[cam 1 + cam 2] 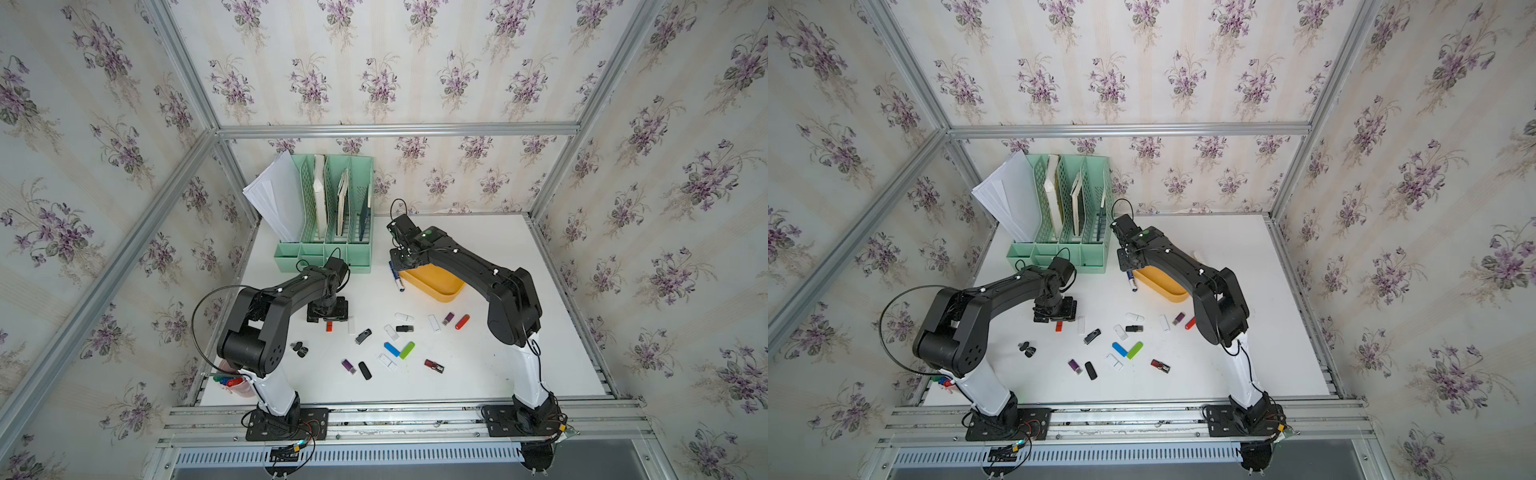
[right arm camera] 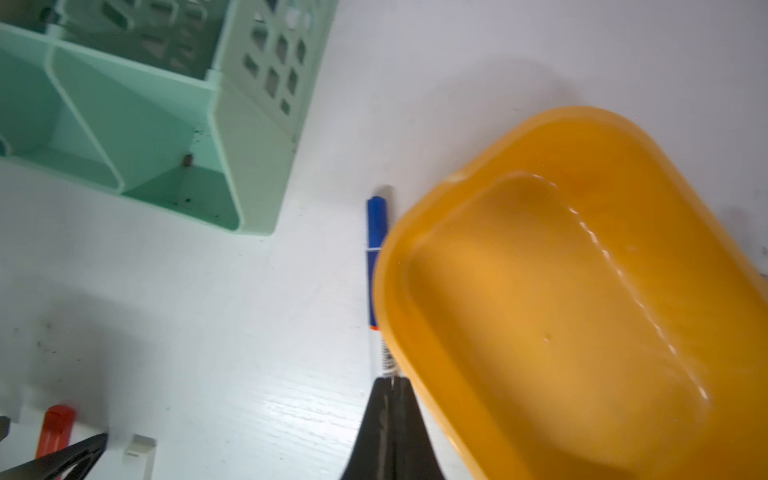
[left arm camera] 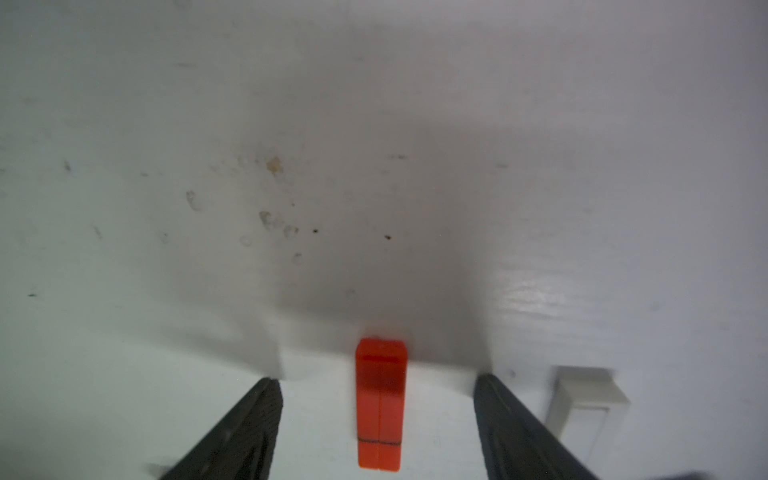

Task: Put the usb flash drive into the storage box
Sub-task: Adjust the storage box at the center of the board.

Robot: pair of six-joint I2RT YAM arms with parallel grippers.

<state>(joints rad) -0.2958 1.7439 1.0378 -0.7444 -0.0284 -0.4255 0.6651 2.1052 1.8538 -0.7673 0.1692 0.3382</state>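
The storage box is sitting at a slant with its rim [image 1: 401, 276] against the blue-capped marker. Next, my right gripper goes back over the box [image 1: 438, 282] and straightens it before getting drives.
An orange-red usb flash drive [image 3: 380, 407] lies flat on the white table, seen in both top views [image 1: 329, 327] [image 1: 1059, 326]. My left gripper [image 3: 377, 380] is open and low over it, one finger on each side with gaps to both. The storage box [image 2: 386, 270], a shallow yellow-orange tub with nothing in it, sits further back on the right [image 1: 436, 286] [image 1: 1167, 291]. My right gripper [image 2: 392, 380] is shut with nothing between its fingers. It hovers by the box's left rim [image 1: 401, 264].
A blue-capped marker [image 2: 376, 224] lies against the box's rim. A white drive [image 3: 582, 411] rests just right of the left gripper. Several more drives [image 1: 390, 349] are scattered mid-table. The mint-green organizer [image 1: 328, 249] stands at the back left, a pink cup [image 1: 235, 384] at the front left.
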